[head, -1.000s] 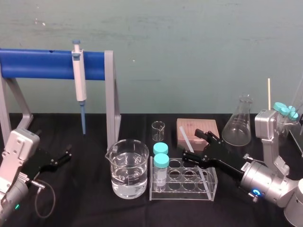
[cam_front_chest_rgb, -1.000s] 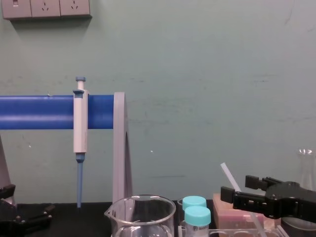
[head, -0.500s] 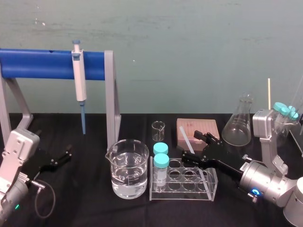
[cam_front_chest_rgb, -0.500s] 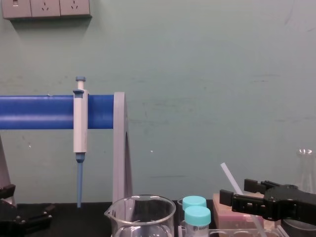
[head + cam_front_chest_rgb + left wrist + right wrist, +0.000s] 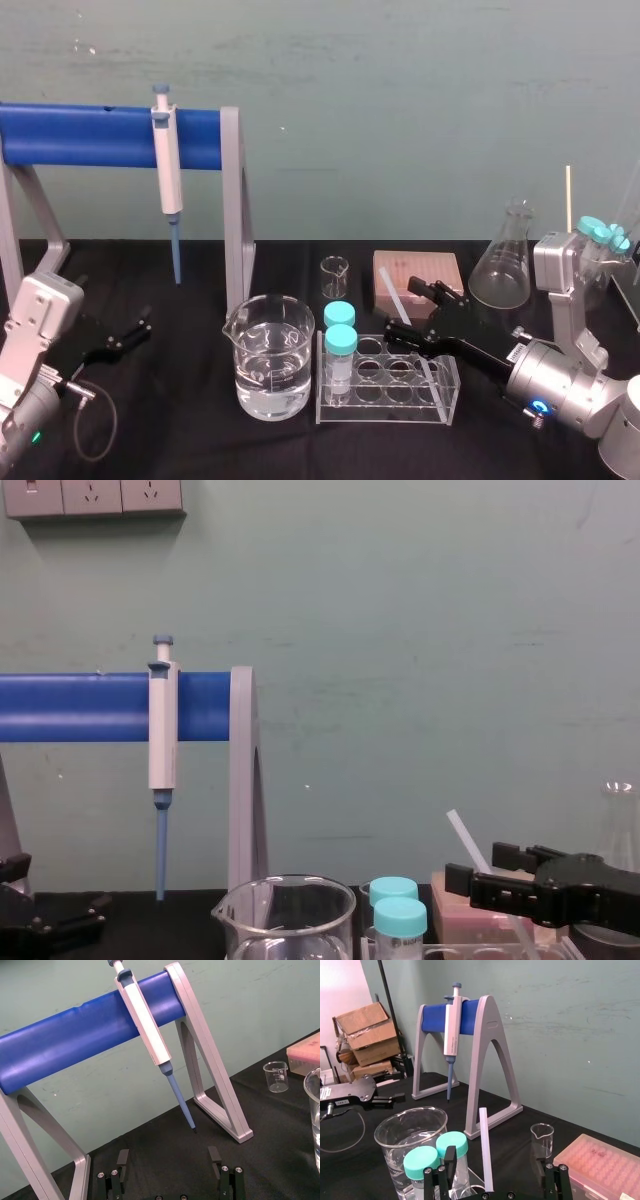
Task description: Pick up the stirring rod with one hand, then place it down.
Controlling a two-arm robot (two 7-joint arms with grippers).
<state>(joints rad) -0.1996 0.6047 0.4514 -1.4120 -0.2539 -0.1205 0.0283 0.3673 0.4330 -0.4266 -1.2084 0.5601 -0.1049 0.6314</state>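
Observation:
The stirring rod (image 5: 468,840) is tilted in the clear tube rack (image 5: 495,951), so I expect it to swing more upright when I lift it.
The stirring rod (image 5: 392,294) is a thin translucent white stick that leans in the clear tube rack (image 5: 440,400), with its top tilted back and left. My right gripper (image 5: 407,308) reaches in from the right and stands open, one finger on each side of the rod. In the right wrist view the rod (image 5: 485,1150) rises between the fingers (image 5: 451,1156) with clear gaps on both sides. The chest view shows the right gripper (image 5: 478,867) level with the rod (image 5: 466,840). My left gripper (image 5: 138,328) rests open and empty at the table's left side.
A beaker of water (image 5: 268,355) stands left of the rack, which holds two teal-capped tubes (image 5: 340,342). Behind are a small beaker (image 5: 334,277), a pink tip box (image 5: 425,270) and a conical flask (image 5: 502,262). A pipette (image 5: 168,175) hangs on the blue stand (image 5: 90,137).
My right gripper has sunk a little and edged forward around the rod. The rod and the left arm have not moved.

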